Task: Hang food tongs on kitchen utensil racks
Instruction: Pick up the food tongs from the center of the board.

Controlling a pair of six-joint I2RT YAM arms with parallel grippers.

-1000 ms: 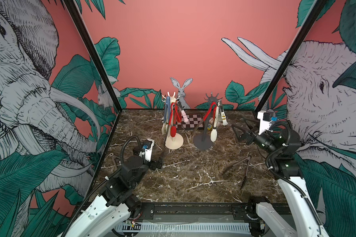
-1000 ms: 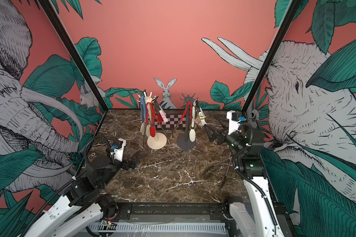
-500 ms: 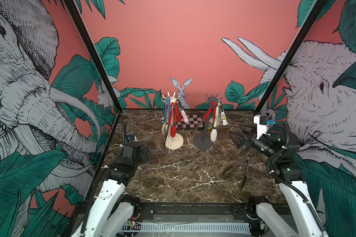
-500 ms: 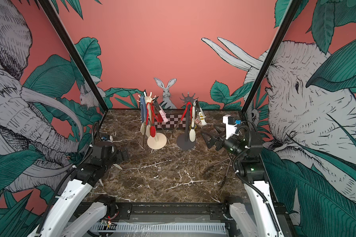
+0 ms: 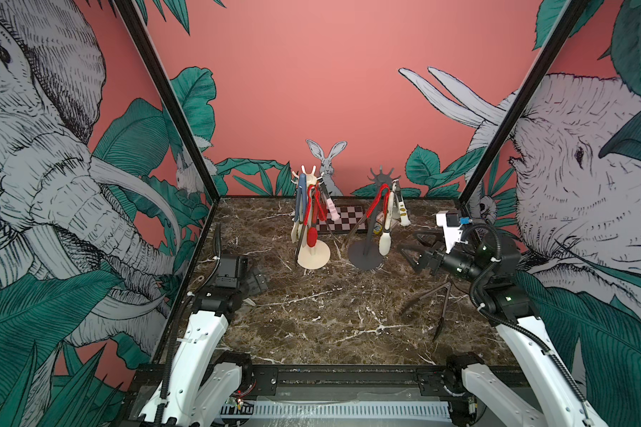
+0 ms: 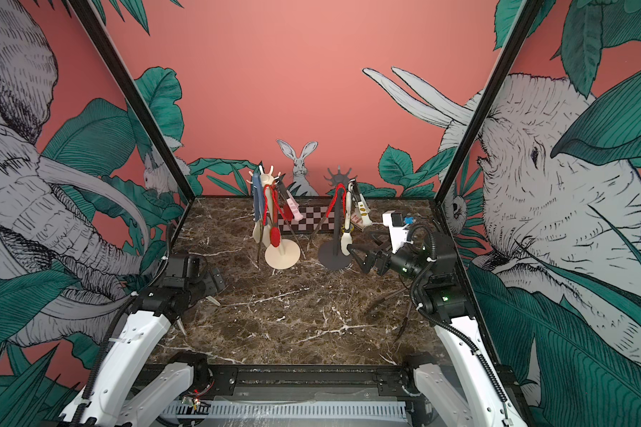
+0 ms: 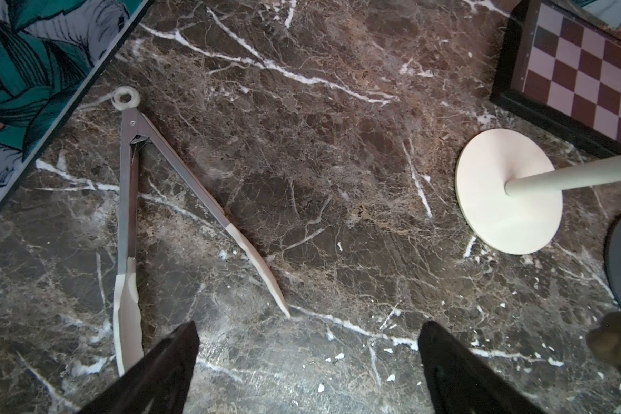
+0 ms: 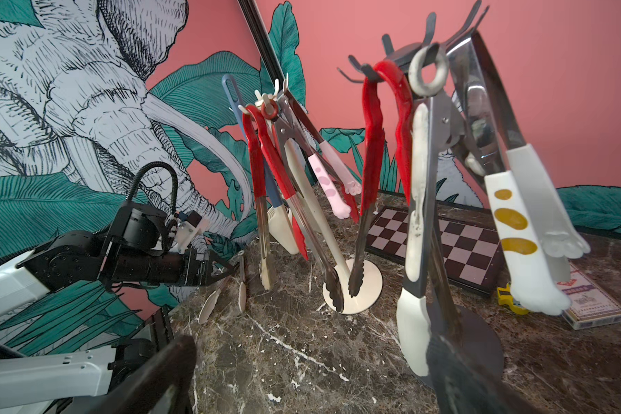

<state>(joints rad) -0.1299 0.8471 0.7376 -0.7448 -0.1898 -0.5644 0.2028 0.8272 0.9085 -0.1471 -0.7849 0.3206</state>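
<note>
The metal tongs' arm nearer the cream-white rack points between the left gripper's open fingers, so the robot should keep lowering until they can close on that arm.
Two kitchen utensil racks stand at the back: a cream-white one and a dark grey one. Several food tongs with red, pink, cream and blue parts hang from both crowns. One metal pair with cream tips lies spread on the marble beside the left wall. My left gripper points down just beside its tips, open and holding nothing. A dark pair lies flat near the right arm. My right gripper hovers open by the dark rack's base, holding nothing.
A black-and-white checkered board lies behind the racks. A small card box and a yellow item sit behind the dark rack. Patterned walls close in the left, right and back sides.
The left arm pulled back toward the left wall and turned its gripper down over the cream-tipped tongs. The right gripper dropped a little and moved toward the dark rack.
</note>
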